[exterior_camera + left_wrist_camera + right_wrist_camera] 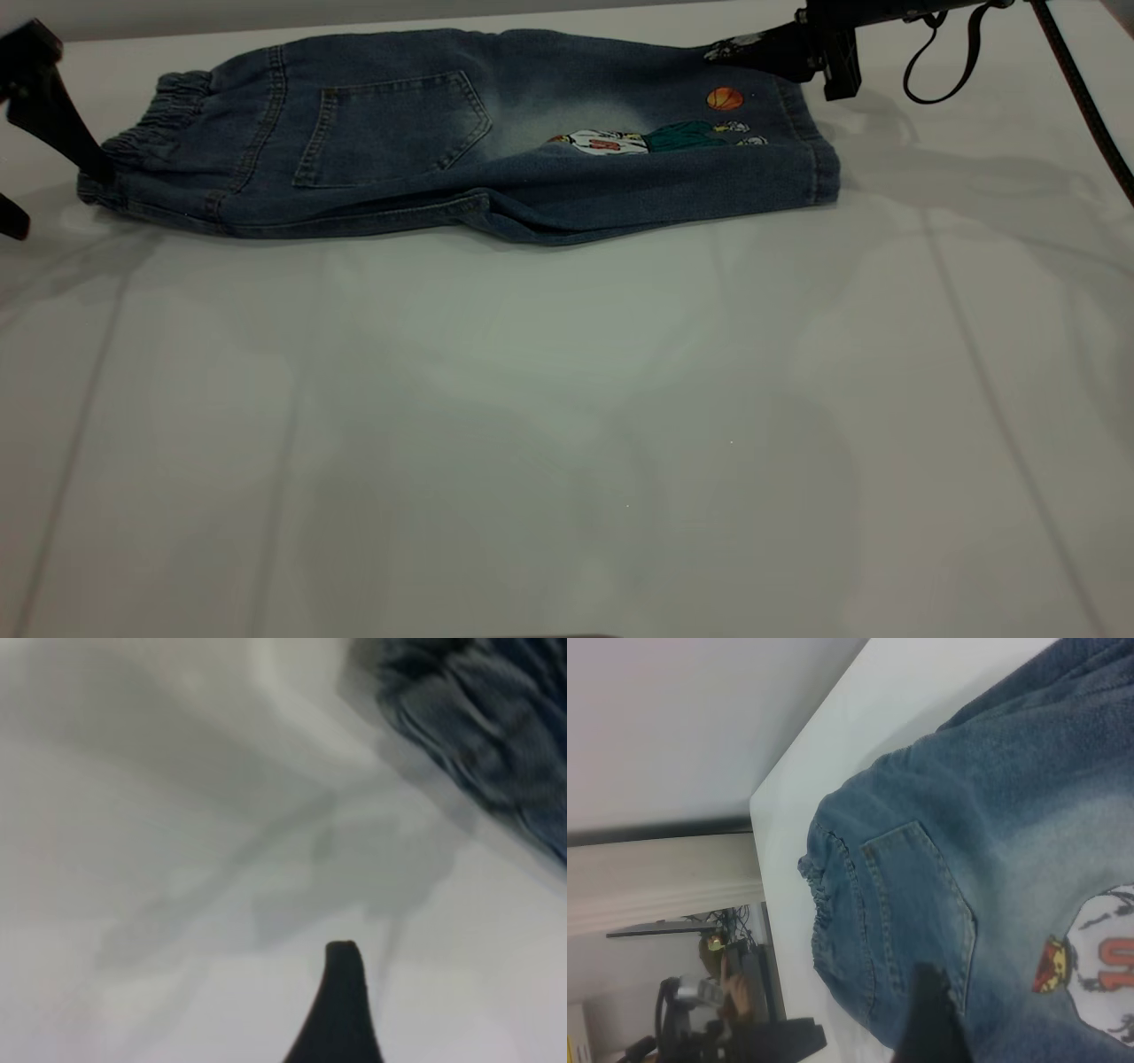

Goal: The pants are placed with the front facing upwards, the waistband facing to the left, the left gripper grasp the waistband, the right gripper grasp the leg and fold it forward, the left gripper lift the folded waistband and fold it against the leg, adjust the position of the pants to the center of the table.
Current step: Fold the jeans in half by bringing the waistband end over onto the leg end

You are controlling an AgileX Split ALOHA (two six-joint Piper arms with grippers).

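Observation:
The near edge of the pants point(425, 133) puckers loosely point(501, 216) beyond the back pocket. The pants will therefore fold over at that spot when I bring the waistband toward the cuff.
The blue denim pants point(425, 133) lie folded lengthwise at the far side of the white table point(567, 425), back pocket up. The ruched waistband point(155, 124) points left. The leg point(691, 133) on top shows its cartoon figure and orange basketball. My left gripper point(58, 199) is open at the waistband's left end, one finger above its edge. In the left wrist view one finger point(341, 1010) is over bare table, apart from the waistband point(478, 718). My right gripper point(735, 49) hovers open over the leg's far edge near the cuff. Its finger point(930, 1019) holds nothing above the pants point(992, 850).
A black cable point(1076, 89) runs from the right arm across the table's far right corner. The wide near half of the table bears nothing. Beyond the table's left edge, a dark stand point(735, 1036) and clutter sit on the floor.

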